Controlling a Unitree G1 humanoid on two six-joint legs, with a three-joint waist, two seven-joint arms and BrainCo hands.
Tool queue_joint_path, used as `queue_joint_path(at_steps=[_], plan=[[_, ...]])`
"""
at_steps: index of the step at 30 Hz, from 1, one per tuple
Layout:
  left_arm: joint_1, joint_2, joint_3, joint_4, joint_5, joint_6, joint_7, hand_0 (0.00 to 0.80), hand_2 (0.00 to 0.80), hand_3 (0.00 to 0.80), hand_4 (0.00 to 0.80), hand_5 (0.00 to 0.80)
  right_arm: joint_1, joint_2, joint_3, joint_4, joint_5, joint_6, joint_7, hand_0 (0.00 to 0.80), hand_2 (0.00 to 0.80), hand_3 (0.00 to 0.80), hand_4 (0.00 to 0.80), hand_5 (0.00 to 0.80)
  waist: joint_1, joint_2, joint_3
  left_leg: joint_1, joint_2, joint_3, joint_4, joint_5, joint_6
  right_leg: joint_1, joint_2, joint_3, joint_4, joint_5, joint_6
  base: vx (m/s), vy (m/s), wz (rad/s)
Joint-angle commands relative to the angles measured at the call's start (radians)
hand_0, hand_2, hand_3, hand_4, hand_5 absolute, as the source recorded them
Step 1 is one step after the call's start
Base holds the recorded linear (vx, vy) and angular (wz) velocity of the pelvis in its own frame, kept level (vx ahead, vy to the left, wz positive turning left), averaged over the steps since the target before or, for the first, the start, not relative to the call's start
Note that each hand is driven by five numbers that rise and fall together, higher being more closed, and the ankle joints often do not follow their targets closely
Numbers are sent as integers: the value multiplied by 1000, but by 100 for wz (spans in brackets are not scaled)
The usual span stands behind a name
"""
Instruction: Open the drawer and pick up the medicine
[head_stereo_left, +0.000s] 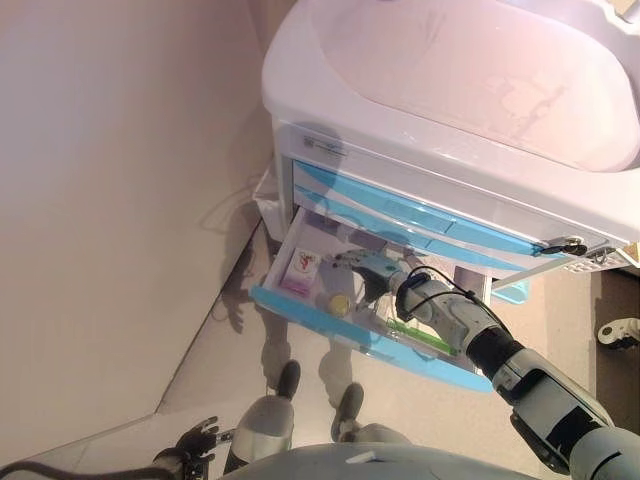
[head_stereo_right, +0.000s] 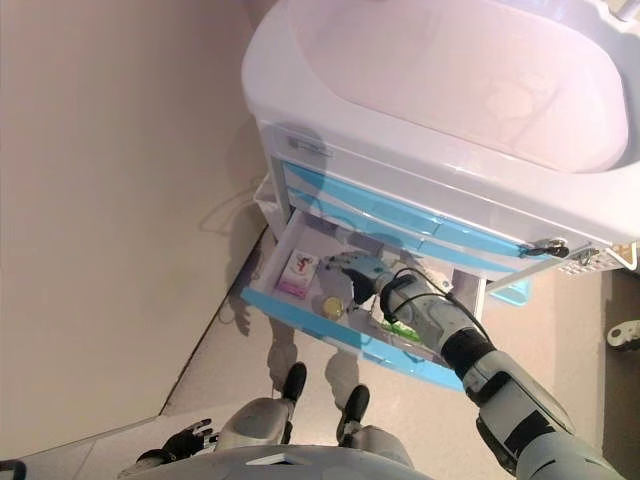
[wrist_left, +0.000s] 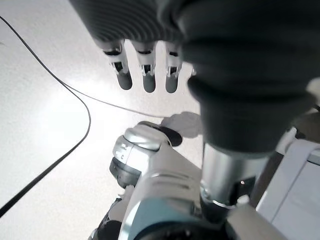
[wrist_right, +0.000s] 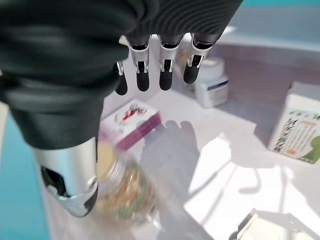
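I expect the clear jar (wrist_right: 127, 192) to come up in one piece with its capsules still inside when I lift it, because the yellow lid (head_stereo_left: 340, 304) is over the jar's neck.
The bottom blue-fronted drawer (head_stereo_left: 352, 338) of the white cabinet stands pulled out. Inside lie a pink-and-white box (head_stereo_left: 303, 270), a clear jar with a yellow lid (head_stereo_left: 338, 303), a small white bottle (wrist_right: 212, 85), a white box with green print (wrist_right: 300, 125) and a green pack (head_stereo_left: 420, 335). My right hand (head_stereo_left: 370, 268) reaches into the drawer, open, fingers (wrist_right: 165, 70) straight over the drawer floor. Its thumb (wrist_right: 75, 185) hangs right beside the jar (wrist_right: 125, 192), holding nothing. My left hand (head_stereo_left: 195, 440) hangs low by the floor, open, fingers (wrist_left: 145, 75) relaxed.
Two upper blue drawers (head_stereo_left: 400, 215) are closed under the wide white top (head_stereo_left: 450, 90). A beige wall (head_stereo_left: 110, 200) runs along the left. A white caster (head_stereo_left: 620, 330) sits on the floor at the far right.
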Motion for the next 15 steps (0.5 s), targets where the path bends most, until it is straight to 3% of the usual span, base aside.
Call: queue_joint_path(at_steps=[1,15], plan=[[-51,-26,-28,61,26,3,-2,0,0,0,0,0,-75,-30,54,-2,-55,-64,-31,0,0,0,0,0,18,24,-21,-31,-11,-30,-8,-55,-2,-15,-14,3,107,-62,33,-3,-18,6],[-49,-24,-35,53,44,1,-14,0,0,0,0,0,-83,-42,99,75,-126,-123,-132,0,0,0,0,0,36,35,-17,-45,-19,-53,-8,-48,-4,-19,-16,-17,102,-64,32,1,-4,2]])
